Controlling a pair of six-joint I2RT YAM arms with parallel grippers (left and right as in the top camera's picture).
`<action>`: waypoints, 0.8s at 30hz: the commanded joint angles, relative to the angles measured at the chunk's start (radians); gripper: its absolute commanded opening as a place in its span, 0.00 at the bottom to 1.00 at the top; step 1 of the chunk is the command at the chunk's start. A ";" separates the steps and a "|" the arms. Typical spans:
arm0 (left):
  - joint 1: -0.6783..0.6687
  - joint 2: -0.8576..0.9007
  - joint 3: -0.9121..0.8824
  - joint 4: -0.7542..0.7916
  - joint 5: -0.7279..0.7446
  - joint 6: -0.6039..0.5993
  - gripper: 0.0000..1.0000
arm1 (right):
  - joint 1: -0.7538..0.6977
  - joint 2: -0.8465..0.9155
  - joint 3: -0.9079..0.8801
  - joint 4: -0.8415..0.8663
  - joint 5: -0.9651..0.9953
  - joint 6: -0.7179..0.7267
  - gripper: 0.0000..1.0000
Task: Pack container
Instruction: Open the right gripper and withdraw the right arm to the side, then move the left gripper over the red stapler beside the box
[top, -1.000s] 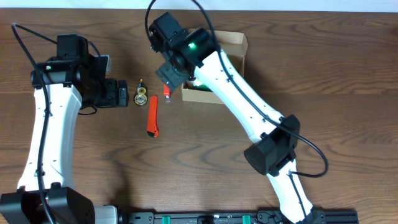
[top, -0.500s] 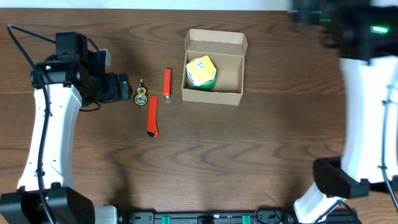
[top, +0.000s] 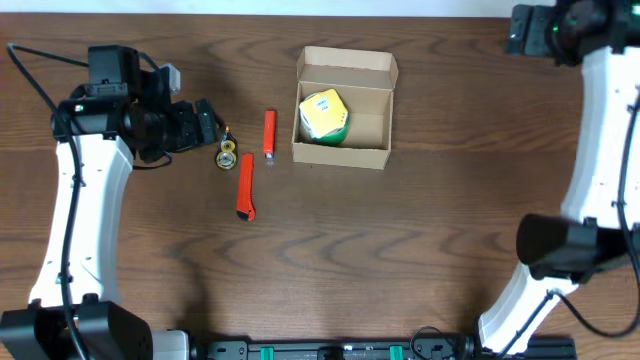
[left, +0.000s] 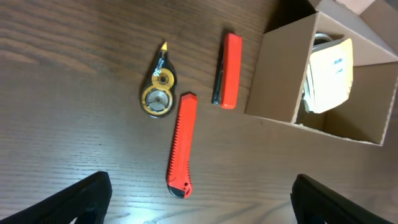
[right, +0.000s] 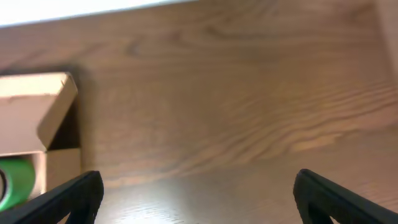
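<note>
The loose things (top: 246, 186) are on the other side of the container from my right gripper, so next my left gripper picks up the short red stick (top: 269, 132) and packs it.
The container (top: 345, 145) is a brown cardboard box standing open at the back middle, with a yellow and green roll (top: 323, 115) inside. Left of it lie a short red stick (top: 269, 133), a red utility knife (top: 245, 186) and a yellow correction tape (top: 227, 153). My left gripper (top: 207, 122) hovers open just left of the tape. In the left wrist view the knife (left: 180, 144), the tape (left: 158, 93) and the container (left: 280, 74) lie ahead of that gripper (left: 200, 202). My right gripper (right: 198, 190) is open over bare wood at the back right, empty.
The container's hinged flap (top: 348, 60) stands up at its back side. In the right wrist view the container's corner (right: 37, 106) and the green roll (right: 15, 177) show at the left edge. The table's back edge (right: 93, 12) runs close behind.
My right arm has swung away from above the container to the back right corner and its jaws have widened. My left gripper has turned slightly toward the tape.
</note>
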 joint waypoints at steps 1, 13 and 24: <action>-0.048 0.017 0.076 -0.034 -0.146 -0.005 0.90 | -0.001 0.036 -0.001 -0.006 -0.014 0.011 0.99; -0.190 0.334 0.363 -0.250 -0.341 0.088 0.88 | 0.003 0.093 -0.002 -0.009 -0.014 0.010 0.99; -0.237 0.512 0.378 -0.182 -0.388 0.146 0.87 | 0.003 0.093 -0.002 -0.009 -0.014 0.010 0.99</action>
